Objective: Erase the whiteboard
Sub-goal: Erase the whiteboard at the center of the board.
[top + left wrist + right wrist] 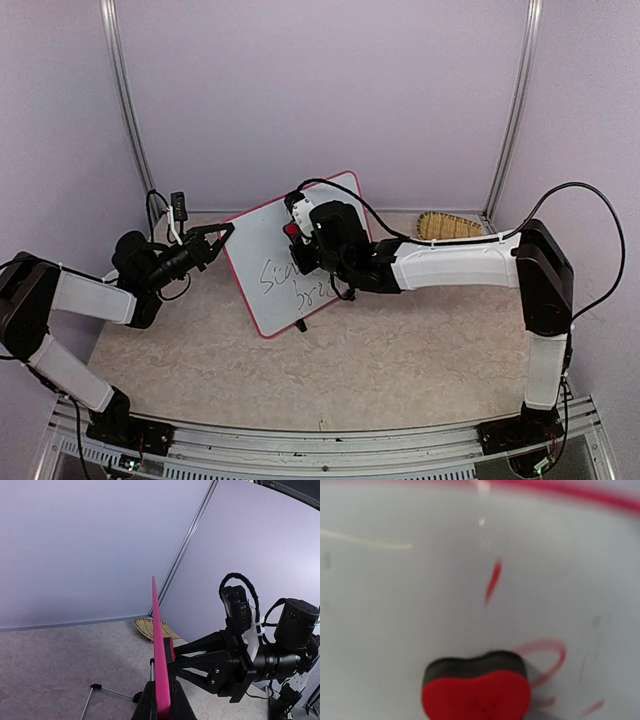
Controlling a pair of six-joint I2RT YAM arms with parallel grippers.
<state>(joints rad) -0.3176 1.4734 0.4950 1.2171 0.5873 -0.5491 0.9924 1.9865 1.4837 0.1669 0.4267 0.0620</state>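
Observation:
A red loop (pixel 559 655) can be seen next to the eraser and a red stroke above it, so the robot's right gripper should sweep back across and up toward the pink rim (pixel 560 487).
The whiteboard (pixel 262 245) stands tilted at mid-table, pink-framed, with marker scrawl (pixel 292 282) on its lower half. My left gripper (pixel 224 233) is shut on the board's left edge. In the left wrist view the pink rim (pixel 157 625) runs up from between the fingers (pixel 148 705). My right gripper (pixel 297 242) is shut on a red eraser (pixel 291 230) with a black felt face, pressed flat on the board. The right wrist view shows the eraser (pixel 476 692) on the white surface (pixel 410 605) beside faint red strokes (pixel 492 582). From the left wrist the eraser (pixel 169 649) shows against the rim.
A wicker basket (pixel 448 226) lies by the back right corner post, also visible behind the board (pixel 146 628). The board's wire stand with black feet (pixel 95 686) rests on the table behind it. Enclosure walls close in the back and both sides.

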